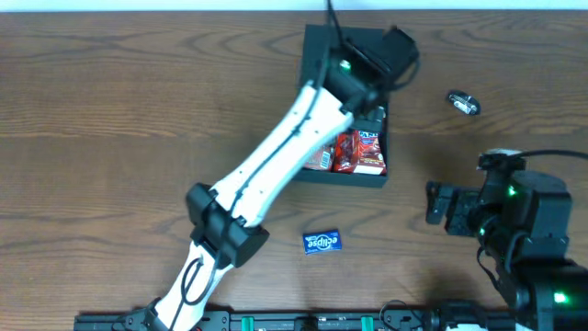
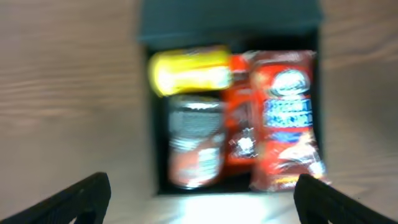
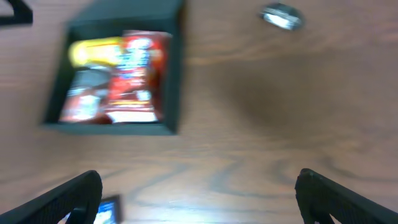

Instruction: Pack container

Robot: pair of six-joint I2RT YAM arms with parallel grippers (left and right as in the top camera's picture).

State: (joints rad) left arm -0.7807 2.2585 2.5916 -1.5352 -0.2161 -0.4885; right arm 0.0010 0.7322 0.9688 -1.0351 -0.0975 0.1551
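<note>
The red pack's front end (image 1: 370, 166) is higher than the container's rim, so my left gripper should move away and my right gripper should push the red pack down (image 1: 368, 150).
The container (image 1: 317, 44) is a dark box at the table's back centre, lid open, holding red snack packs (image 1: 358, 152). In the left wrist view the container (image 2: 149, 143) holds a yellow pack (image 2: 189, 70), a can-like item (image 2: 196, 140) and a red pack (image 2: 286, 118). My left gripper (image 2: 202, 202) is open and empty, hovering over the container. My right gripper (image 3: 199, 199) is open and empty above bare table right of the container (image 3: 177, 81). A blue packet (image 1: 322, 242) lies in front of the container, also in the right wrist view (image 3: 109, 208).
A small silver wrapped item (image 1: 463, 102) lies on the table right of the container, also in the right wrist view (image 3: 281, 16). The left arm (image 1: 276, 165) stretches diagonally across the table over the container's left side.
</note>
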